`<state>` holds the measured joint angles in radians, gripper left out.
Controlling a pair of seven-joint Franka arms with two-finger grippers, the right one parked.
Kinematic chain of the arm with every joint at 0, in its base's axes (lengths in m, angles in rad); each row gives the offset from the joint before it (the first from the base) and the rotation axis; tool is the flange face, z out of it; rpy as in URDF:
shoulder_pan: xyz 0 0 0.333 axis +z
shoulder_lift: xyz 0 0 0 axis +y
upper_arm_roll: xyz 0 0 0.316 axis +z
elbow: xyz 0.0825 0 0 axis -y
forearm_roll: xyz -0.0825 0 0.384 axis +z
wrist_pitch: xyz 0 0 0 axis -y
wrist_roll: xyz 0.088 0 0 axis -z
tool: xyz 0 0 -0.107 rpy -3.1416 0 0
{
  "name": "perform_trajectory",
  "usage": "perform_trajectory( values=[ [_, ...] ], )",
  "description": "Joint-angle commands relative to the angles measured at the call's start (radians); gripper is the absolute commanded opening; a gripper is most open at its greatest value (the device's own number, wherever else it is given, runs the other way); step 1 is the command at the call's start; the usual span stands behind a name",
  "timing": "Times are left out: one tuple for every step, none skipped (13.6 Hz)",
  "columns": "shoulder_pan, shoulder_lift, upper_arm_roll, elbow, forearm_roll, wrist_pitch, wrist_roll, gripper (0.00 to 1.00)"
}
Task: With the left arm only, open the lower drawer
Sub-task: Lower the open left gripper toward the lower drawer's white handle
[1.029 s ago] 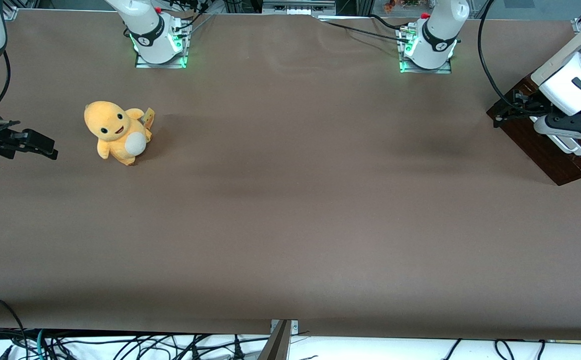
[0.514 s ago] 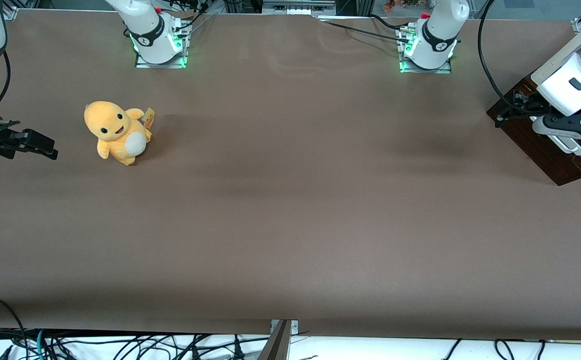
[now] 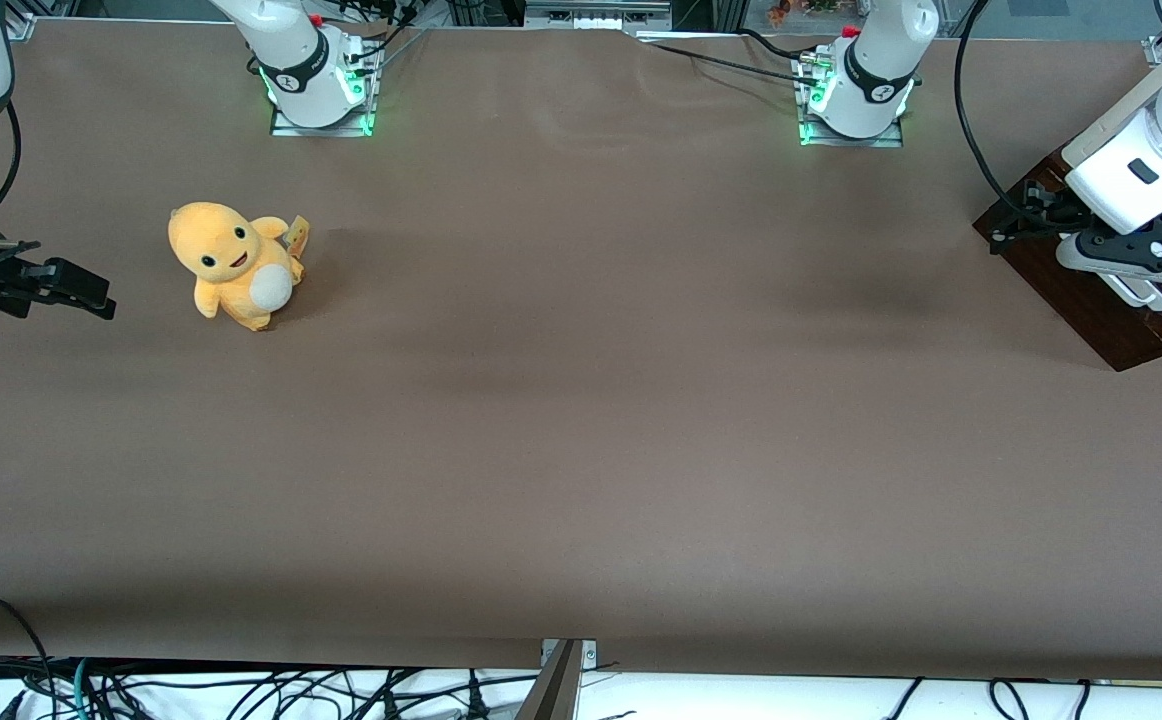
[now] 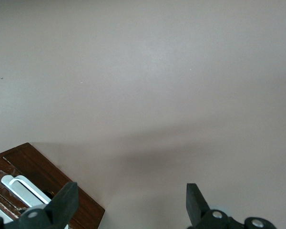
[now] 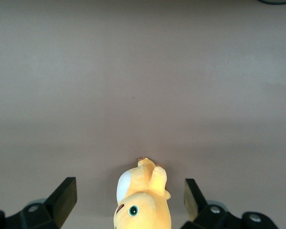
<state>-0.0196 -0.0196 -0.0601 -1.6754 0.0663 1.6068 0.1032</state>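
Note:
My gripper will pull, and the lower drawer will slide straight out, because a seam (image 4: 12,165) separates the piece with the white bar handle (image 3: 1141,295) from the brown wood beside it.
A dark brown wooden drawer front (image 3: 1091,290) with a white bar handle (image 3: 1136,292) lies at the working arm's end of the table. The left wrist view shows the same brown front (image 4: 43,179) and a white handle (image 4: 24,187) by one finger. I cannot tell which part of it is the lower drawer. The left arm (image 3: 1141,165) reaches over it, and its black gripper (image 3: 1136,262) hangs high above the brown wood. The gripper (image 4: 131,204) is open, with only bare table between its fingertips (image 4: 66,200).
A yellow plush toy (image 3: 236,265) stands toward the parked arm's end of the table and also shows as the plush toy (image 5: 143,202) in the right wrist view. Two arm bases lit green (image 3: 321,85) (image 3: 856,90) stand farthest from the front camera. Cables (image 3: 241,690) hang below the table's near edge.
The left arm has shifted slightly to the left over the brown front, and its gripper has hardly moved. The gripper stays open.

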Motion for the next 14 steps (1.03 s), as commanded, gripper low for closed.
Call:
perform_trajectory(
  values=[
    [-0.003,0.042,-0.003,0.023,0.026,-0.021,0.006,1.00],
    [-0.008,0.073,-0.006,0.022,0.027,-0.046,0.012,1.00],
    [-0.008,0.079,-0.007,0.029,0.027,-0.086,0.015,1.00],
    [-0.008,0.084,-0.007,0.028,0.029,-0.094,0.006,1.00],
    [-0.005,0.086,-0.007,0.023,0.027,-0.100,0.004,1.00],
    [0.001,0.089,-0.006,0.020,0.027,-0.111,0.000,1.00],
    [0.004,0.098,-0.004,0.020,0.041,-0.113,-0.008,1.00],
    [0.004,0.107,-0.006,0.017,0.091,-0.117,-0.013,1.00],
    [0.003,0.116,-0.007,0.013,0.154,-0.122,-0.028,1.00],
    [0.003,0.127,-0.007,0.011,0.197,-0.129,-0.052,1.00],
    [0.006,0.144,-0.006,0.010,0.220,-0.137,-0.078,1.00],
    [0.007,0.165,-0.001,0.008,0.254,-0.154,-0.115,1.00],
    [0.009,0.197,-0.001,0.008,0.309,-0.166,-0.172,1.00],
    [0.007,0.228,-0.001,0.005,0.376,-0.186,-0.242,1.00]
  ],
)
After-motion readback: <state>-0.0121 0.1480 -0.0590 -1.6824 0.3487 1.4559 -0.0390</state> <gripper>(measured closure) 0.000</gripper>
